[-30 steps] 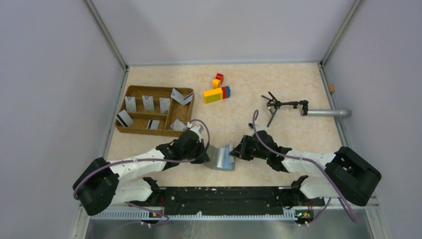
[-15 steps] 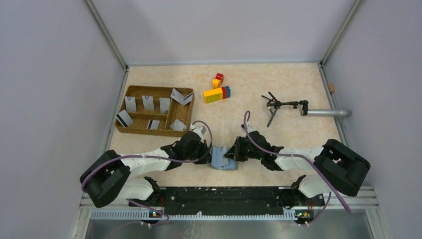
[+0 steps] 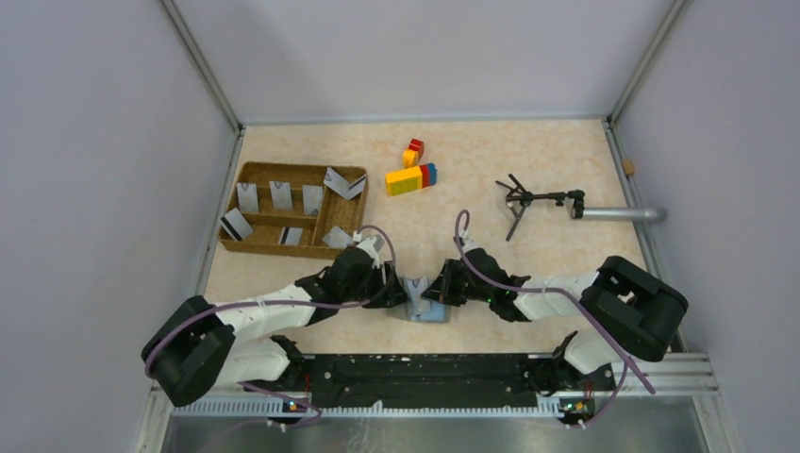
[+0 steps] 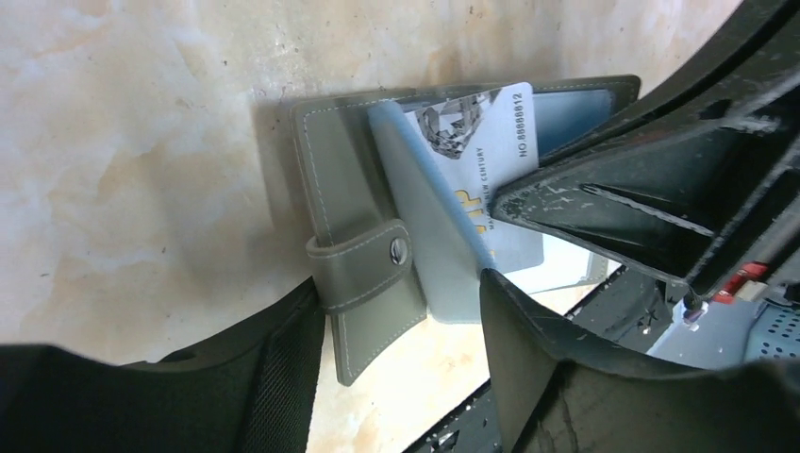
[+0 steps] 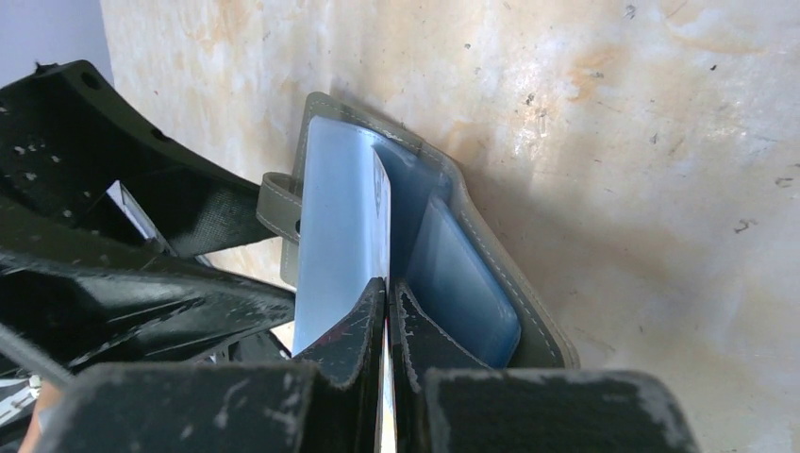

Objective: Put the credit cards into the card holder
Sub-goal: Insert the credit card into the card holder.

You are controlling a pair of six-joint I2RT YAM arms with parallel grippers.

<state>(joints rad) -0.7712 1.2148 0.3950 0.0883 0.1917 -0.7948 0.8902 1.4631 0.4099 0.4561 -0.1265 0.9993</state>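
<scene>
The blue panel is sticking up off the grey flap, so next my left gripper squeezes the two together first, before my right gripper pushes in the credit card.
The card holder lies open near the table's front edge, a grey fold-over wallet with a snap strap and grey-blue inner panels. My right gripper is shut on one silver credit card, seen edge-on among the inner panels. My left gripper is open, its fingers either side of the wallet's grey flap and not clamping it. Several more credit cards stand in the brown wicker tray.
Coloured toy bricks lie mid-table behind the wallet. A black folding stand and a metal tube are at the right. The black base rail runs along the near edge. Grey walls close in both sides.
The left gripper has opened and let go of the wallet. The wallet has stayed open with its blue inside showing, and the right gripper has moved left with the card into it.
</scene>
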